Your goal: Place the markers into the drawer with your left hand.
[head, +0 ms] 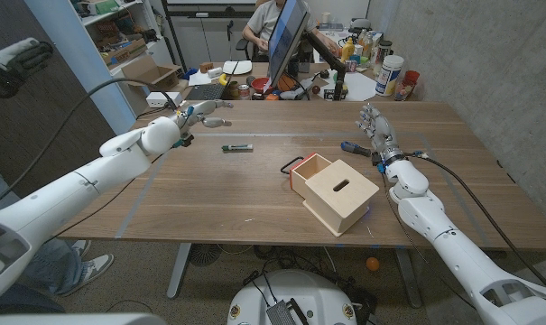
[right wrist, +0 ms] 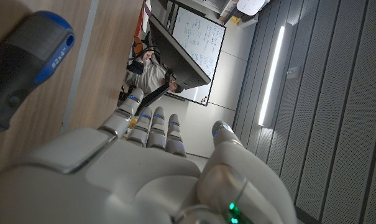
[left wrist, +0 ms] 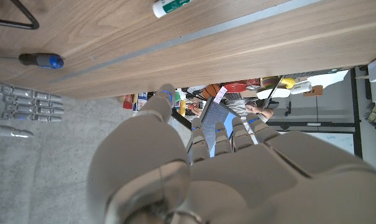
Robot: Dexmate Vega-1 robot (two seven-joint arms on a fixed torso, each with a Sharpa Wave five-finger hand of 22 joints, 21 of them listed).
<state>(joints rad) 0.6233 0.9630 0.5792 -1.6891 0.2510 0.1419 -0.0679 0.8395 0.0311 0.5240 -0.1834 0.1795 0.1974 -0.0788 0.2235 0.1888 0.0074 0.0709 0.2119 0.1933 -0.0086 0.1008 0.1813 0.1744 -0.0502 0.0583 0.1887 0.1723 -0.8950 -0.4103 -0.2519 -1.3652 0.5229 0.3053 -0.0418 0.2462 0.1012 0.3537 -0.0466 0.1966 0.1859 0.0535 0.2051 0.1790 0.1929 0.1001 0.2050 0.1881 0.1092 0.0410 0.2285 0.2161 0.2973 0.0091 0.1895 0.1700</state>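
My gripper is going to lower the marker into the pulled-out drawer, which shows a deep gap about as long as the marker. The marker will then settle below the drawer's rim.
A marker with a white and green barrel lies on the wooden table, left of centre; its end shows in the left wrist view. My left hand hovers behind and to the left of it, fingers spread and holding nothing; the same hand is seen from the wrist. A pale wooden box sits right of centre, its red-lined drawer pulled out toward the marker. My right hand stands upright at the table's right, fingers apart and empty, also visible as.
A screwdriver with a blue and black handle lies just left of my right hand; its handle is close in the right wrist view. A monitor, bottles and clutter line the far edge, where a person sits.
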